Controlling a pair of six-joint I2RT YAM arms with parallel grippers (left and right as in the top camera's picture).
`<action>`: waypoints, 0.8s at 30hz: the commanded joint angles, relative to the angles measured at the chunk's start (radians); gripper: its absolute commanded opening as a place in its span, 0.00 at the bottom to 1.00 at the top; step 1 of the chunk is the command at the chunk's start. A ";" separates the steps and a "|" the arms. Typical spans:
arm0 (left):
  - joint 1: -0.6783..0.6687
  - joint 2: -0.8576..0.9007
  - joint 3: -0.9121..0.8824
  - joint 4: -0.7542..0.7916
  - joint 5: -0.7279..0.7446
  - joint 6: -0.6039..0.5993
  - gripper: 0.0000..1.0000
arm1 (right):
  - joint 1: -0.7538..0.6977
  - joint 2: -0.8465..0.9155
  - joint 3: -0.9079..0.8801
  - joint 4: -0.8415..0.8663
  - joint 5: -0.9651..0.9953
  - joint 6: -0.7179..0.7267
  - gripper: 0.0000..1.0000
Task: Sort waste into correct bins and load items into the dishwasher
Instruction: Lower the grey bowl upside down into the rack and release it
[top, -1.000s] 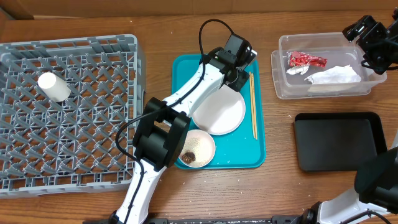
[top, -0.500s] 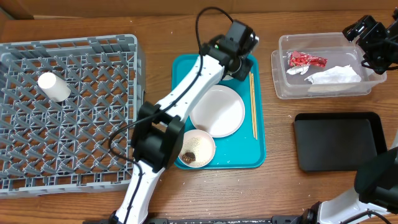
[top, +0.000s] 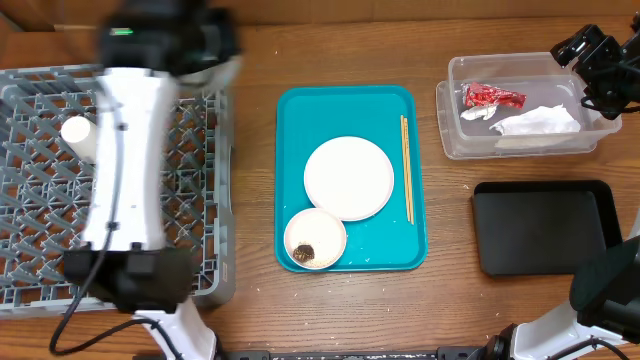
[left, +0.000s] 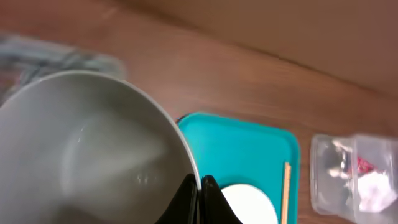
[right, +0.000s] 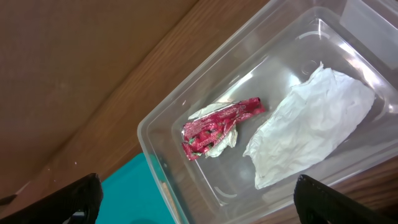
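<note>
The small white bowl is empty and the rack's slots beside the white cup are free, so my left gripper should keep going there and let go of the bowl.
My left gripper is shut on the rim of a small white bowl, which fills the left wrist view. Overhead, the left arm is blurred above the grey dish rack, where a white cup lies. On the teal tray sit a round plate and a second bowl holding a brown scrap. The clear tub holds the red wrapper and the white napkin. My right gripper hangs open above the tub with nothing between its fingers.
Two wooden chopsticks lie along the teal tray's right side. A shallow black tray sits at the front right, below the clear tub. Pale crumbs dot the inside of the front bowl.
The left arm swung left from the back of the teal tray to above the dish rack, carrying the small bowl. The right arm has not moved.
</note>
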 joint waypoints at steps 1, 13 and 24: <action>0.159 0.004 -0.014 -0.092 0.167 -0.132 0.04 | -0.002 -0.015 0.025 0.003 -0.003 0.001 1.00; 0.704 0.004 -0.077 -0.252 0.434 0.099 0.04 | -0.002 -0.015 0.025 0.003 -0.003 0.001 1.00; 0.966 0.004 -0.512 -0.006 1.138 0.362 0.04 | -0.002 -0.015 0.025 0.003 -0.003 0.001 1.00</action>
